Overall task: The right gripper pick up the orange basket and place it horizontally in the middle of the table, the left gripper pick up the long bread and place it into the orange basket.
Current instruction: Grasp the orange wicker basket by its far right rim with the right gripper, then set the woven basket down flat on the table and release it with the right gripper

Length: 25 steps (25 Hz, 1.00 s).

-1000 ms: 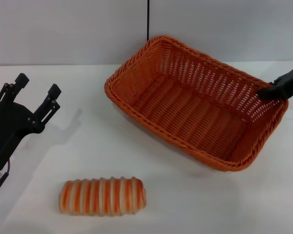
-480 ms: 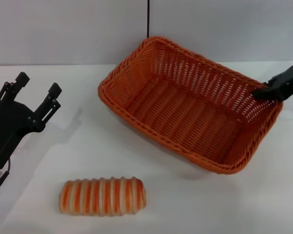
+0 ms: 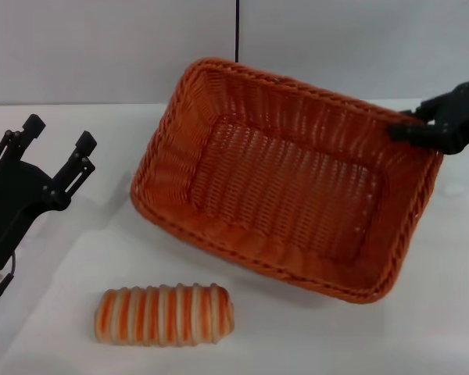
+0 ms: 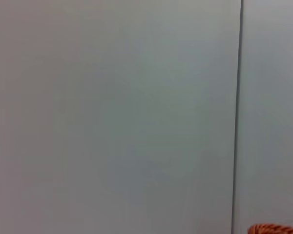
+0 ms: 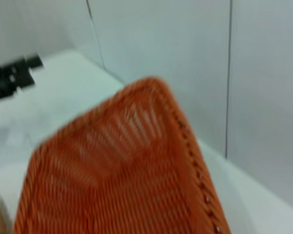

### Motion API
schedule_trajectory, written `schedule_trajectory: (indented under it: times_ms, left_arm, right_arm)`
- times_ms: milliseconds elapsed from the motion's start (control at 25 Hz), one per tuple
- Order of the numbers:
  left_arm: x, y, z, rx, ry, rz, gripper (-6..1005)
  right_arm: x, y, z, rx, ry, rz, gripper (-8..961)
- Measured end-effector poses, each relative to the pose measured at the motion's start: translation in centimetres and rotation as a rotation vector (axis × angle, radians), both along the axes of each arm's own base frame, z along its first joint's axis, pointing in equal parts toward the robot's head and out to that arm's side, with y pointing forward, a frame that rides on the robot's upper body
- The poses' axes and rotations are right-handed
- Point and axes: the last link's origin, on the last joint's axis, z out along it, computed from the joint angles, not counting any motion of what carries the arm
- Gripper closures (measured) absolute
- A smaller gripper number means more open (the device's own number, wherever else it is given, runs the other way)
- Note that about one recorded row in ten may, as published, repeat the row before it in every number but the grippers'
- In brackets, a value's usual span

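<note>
My right gripper is to draw the orange basket [image 3: 285, 183] back toward me and turn it square before lowering it, as it hangs crooked to the table's far edge.
The orange basket [image 3: 285, 187] is tilted up off the table [image 3: 141, 234], its open side facing me, its long side running left to right. My right gripper [image 3: 416, 129] is shut on the basket's far right rim. In the right wrist view the basket [image 5: 122, 180] fills the lower part. The long bread [image 3: 164, 314], striped orange and cream, lies flat near the table's front, left of centre and in front of the basket. My left gripper [image 3: 60, 133] hangs open at the far left, apart from both, holding nothing.
A grey wall [image 3: 102, 47] with a dark vertical seam [image 3: 237, 31] rises behind the table. The left wrist view shows that wall and a sliver of basket rim [image 4: 276, 229]. White tabletop lies between the bread and the left arm.
The basket has swung leftward and tipped up with the right gripper, which moved up and slightly left. The bread and the left gripper have not moved.
</note>
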Motion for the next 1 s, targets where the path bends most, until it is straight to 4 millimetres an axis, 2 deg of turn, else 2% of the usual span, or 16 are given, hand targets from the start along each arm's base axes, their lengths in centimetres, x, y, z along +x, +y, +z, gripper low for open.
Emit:
schedule_trajectory:
  times_ms: [360,480,520,680,880,1000]
  left_arm:
    - [-0.1,-0.1,0.1,0.001,0.0,0.004,185]
    - [-0.1,-0.1,0.1,0.002,0.0,0.005,186]
    - [-0.1,0.0,0.1,0.002,0.0,0.004,186]
    - [-0.1,0.1,0.0,-0.002,0.003,0.006,185]
    - [-0.1,0.1,-0.1,-0.007,0.002,0.007,185]
    - [-0.1,0.1,-0.1,-0.008,0.002,0.008,185]
  right_arm:
    - [-1.4,-2.4,3.5,0.083,0.167,0.121,780]
    - [-1.7,-3.5,5.5,0.114,0.195,0.169,781]
    - [-1.7,-3.5,5.5,0.114,0.195,0.169,781]
    - [-2.0,-4.6,7.9,0.113,0.199,0.226,781]
    - [-1.6,-5.0,10.0,0.088,0.168,0.251,781]
    - [-1.5,-5.0,10.5,0.076,0.165,0.256,780]
